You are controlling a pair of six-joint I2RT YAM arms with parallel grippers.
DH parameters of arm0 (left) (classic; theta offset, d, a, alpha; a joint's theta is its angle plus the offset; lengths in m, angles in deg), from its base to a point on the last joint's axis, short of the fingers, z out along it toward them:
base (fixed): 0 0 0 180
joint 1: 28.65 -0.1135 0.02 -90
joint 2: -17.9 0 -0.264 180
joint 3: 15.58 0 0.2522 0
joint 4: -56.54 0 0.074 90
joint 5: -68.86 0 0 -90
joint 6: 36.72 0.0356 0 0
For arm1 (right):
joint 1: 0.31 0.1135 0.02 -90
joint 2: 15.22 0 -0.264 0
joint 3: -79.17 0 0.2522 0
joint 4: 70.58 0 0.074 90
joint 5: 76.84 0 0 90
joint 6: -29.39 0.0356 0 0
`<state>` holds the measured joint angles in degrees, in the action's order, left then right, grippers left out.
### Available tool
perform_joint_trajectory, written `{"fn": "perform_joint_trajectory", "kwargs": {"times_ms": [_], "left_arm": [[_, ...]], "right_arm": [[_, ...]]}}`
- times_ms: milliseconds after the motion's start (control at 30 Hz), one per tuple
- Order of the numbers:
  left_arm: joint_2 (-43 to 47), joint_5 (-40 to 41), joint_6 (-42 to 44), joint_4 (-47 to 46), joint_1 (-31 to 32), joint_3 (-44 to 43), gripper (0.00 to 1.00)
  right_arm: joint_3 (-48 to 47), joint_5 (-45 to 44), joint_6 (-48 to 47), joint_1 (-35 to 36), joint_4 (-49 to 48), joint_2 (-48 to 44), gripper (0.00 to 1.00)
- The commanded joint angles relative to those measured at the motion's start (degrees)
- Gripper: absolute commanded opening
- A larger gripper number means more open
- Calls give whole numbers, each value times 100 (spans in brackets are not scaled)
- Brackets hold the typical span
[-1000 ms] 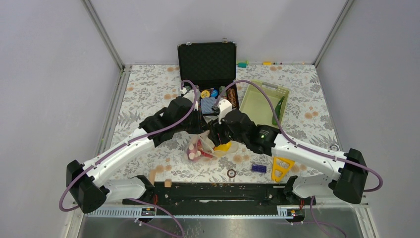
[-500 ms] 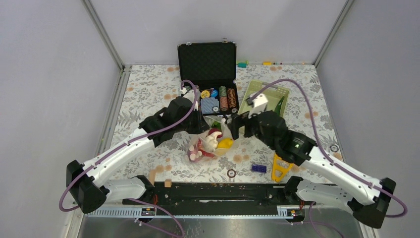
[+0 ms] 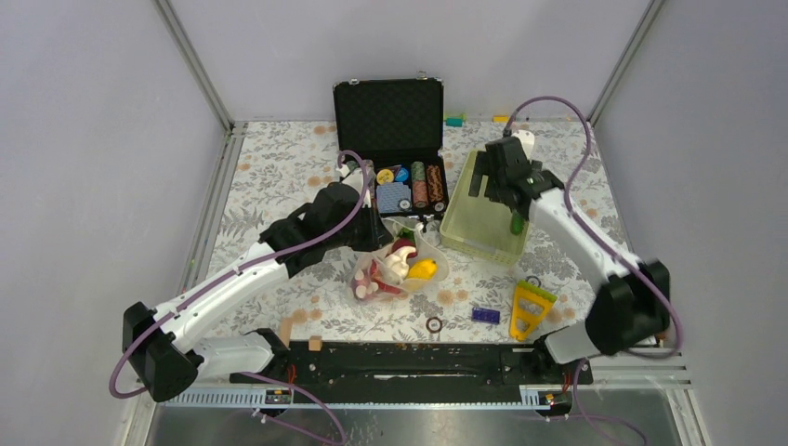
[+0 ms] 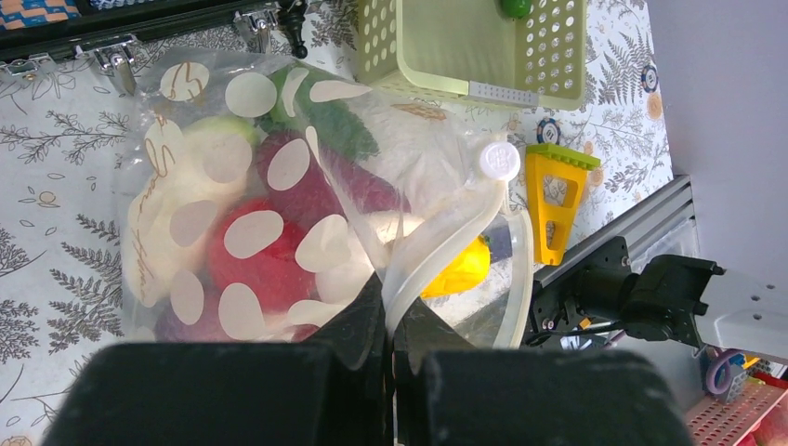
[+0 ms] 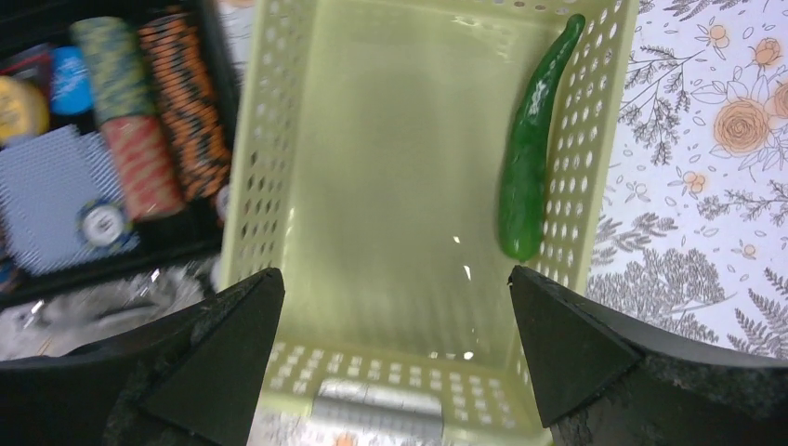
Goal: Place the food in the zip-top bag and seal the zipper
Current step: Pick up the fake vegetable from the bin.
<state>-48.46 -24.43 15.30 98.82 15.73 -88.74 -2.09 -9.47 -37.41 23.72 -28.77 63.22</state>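
I should keep lowering my right gripper's open fingers, which line up with the green pepper's narrow way [image 5: 531, 139], toward its thick end [image 3: 518, 228] until they straddle it, then close.
The clear zip-top bag [image 3: 400, 267] lies at the table's middle with red, white, purple and yellow food [image 4: 265, 260] showing through it. My left gripper [image 4: 390, 311] is shut on the bag's mouth edge, where the thick zipper strip [image 4: 446, 249] curves out from between the jaws. Over the pale green basket [image 5: 256, 167] hovers my right gripper [image 5: 395, 272], open wide and holding nothing. A long green toy pepper [image 5: 525, 177] lies along the basket's right wall. In the top view the right gripper [image 3: 497, 181] is at the back right, above the basket [image 3: 462, 234].
An open black case [image 3: 390, 116] with striped poker chips [image 3: 423, 186] stands behind the bag. A yellow triangular piece [image 3: 528, 309], a blue brick [image 3: 485, 315], a small ring [image 3: 434, 324] and a wooden block [image 3: 315, 343] lie near the front rail.
My right arm has swung away from the bag to the back right, over the basket, and its jaws have opened wide. The left gripper has kept its hold on the bag.
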Motion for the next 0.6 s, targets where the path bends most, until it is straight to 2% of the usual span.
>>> {"fn": "perform_joint_trajectory", "kwargs": {"times_ms": [0, 133, 300, 567], "left_arm": [[197, -210, 22, -597, -27, 24, 0], [184, -233, 18, -658, -31, 61, 0], [119, -347, 61, -771, -45, 80, 0], [56, -453, 151, -797, -80, 21, 0]], "right_arm": [[-977, 21, -24, -457, 393, 1502, 99], [-1732, 63, 146, -908, 839, 2473, 99], [-2148, 403, 323, -1222, 982, 3254, 98], [-2235, 57, 399, -1233, 1214, 3692, 97]]}}
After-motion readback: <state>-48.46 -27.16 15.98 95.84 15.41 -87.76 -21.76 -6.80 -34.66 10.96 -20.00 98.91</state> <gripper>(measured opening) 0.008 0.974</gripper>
